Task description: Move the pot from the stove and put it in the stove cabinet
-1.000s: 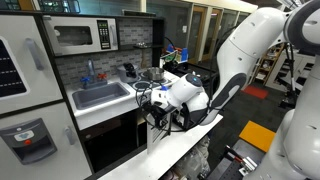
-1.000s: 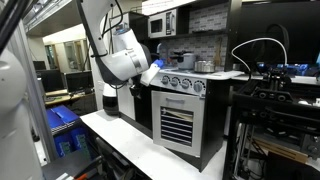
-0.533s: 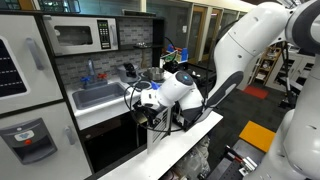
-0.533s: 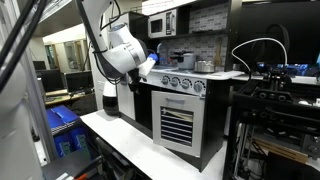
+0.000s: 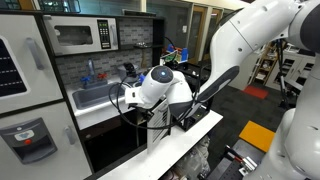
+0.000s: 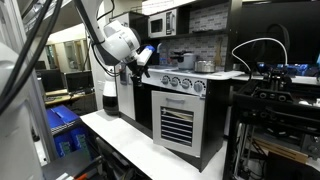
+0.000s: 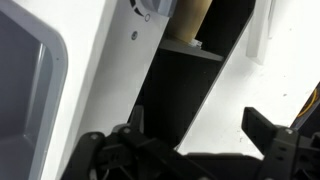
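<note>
My gripper is still up from the slatted oven door (image 6: 178, 126). The door is only partly open across the stove cabinet, so next I come down to its free edge (image 6: 154, 116) and swing it wider first.
The small metal pot (image 6: 203, 67) stands on the toy stove top (image 6: 190, 73), in front of the tiled back wall. In an exterior view (image 5: 150, 73) the arm mostly hides it. My gripper (image 6: 143, 55) hangs at counter height beside the stove, apart from the pot; it also shows in an exterior view (image 5: 126, 98). In the wrist view the gripper (image 7: 195, 150) is open and empty, its dark fingers over a white cabinet panel and a dark open compartment (image 7: 180, 95). The stove's front has a slatted oven door (image 6: 175, 122).
A grey sink (image 5: 100, 95) with a faucet sits in the counter next to the stove, and a microwave (image 5: 82, 36) hangs above. A white table (image 6: 125, 140) runs in front of the kitchen. A rack with cables (image 6: 275, 100) stands beside the stove.
The arm has risen a little and swung the gripper towards the sink side. The pot has not moved.
</note>
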Controlling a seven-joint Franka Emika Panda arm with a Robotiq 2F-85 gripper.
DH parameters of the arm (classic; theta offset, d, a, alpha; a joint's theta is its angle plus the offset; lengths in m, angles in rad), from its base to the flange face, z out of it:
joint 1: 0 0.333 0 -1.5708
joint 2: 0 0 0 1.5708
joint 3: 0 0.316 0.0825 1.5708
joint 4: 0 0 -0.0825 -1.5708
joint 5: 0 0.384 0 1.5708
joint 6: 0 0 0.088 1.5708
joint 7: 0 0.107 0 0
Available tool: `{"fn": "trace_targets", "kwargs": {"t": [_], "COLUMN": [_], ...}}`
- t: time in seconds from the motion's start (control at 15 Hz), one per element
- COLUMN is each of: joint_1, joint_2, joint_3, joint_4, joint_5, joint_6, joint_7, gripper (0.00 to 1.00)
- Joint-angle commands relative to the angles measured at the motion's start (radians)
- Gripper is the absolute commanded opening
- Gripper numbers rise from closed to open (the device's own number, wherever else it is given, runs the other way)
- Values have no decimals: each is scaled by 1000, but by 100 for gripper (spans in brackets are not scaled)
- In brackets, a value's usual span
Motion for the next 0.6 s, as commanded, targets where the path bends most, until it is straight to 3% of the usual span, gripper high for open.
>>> {"fn": "trace_targets", "kwargs": {"t": [0.0, 0.53], "joint_1": [8, 22], "joint_2": [39, 141], "joint_3": [25, 26], "joint_4": [56, 125], "joint_5": [-2, -25], "joint_6": [-87, -169], "joint_7": [-15, 28], "gripper": [100, 100]}}
